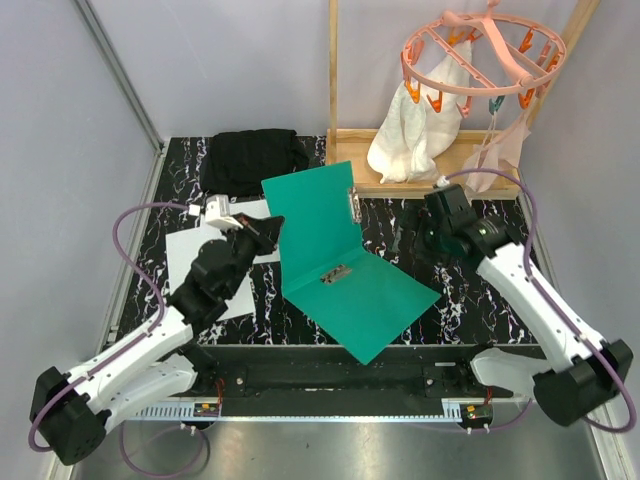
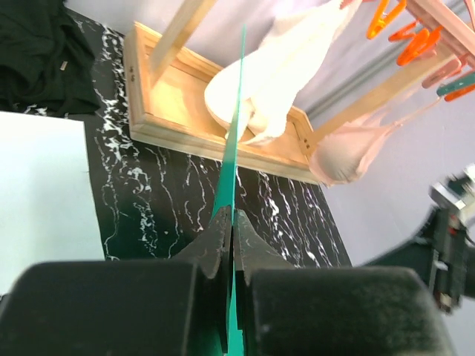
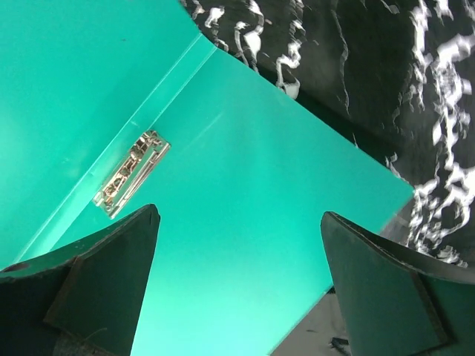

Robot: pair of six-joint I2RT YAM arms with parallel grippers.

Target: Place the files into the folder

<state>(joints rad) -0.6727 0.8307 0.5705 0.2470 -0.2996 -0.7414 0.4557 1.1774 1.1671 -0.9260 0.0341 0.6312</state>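
Observation:
The teal folder (image 1: 365,302) has a creased spine (image 1: 311,277) that joins its cover and its bottom flap. The whole teal folder will swing round and come to rest flat when I turn the bottom flap.
The teal folder (image 1: 370,300) lies open in the middle of the table. Its bottom flap is flat and its cover (image 1: 315,215) stands raised. A metal clip (image 1: 335,273) sits by the spine. My left gripper (image 1: 270,228) is shut on the cover's left edge, which the left wrist view shows edge-on (image 2: 237,133) between the closed fingers (image 2: 256,241). The white files (image 1: 195,265) lie flat to the folder's left, partly under my left arm; one sheet (image 2: 41,200) shows in the left wrist view. My right gripper (image 1: 404,240) is open and empty, and in its wrist view (image 3: 241,215) it hovers over the flat flap (image 3: 245,185) near the clip (image 3: 132,172).
A folded black cloth (image 1: 252,160) lies at the back. A wooden stand base (image 1: 400,170) at the back right carries a pink clip hanger (image 1: 480,55) with pale garments (image 1: 415,135).

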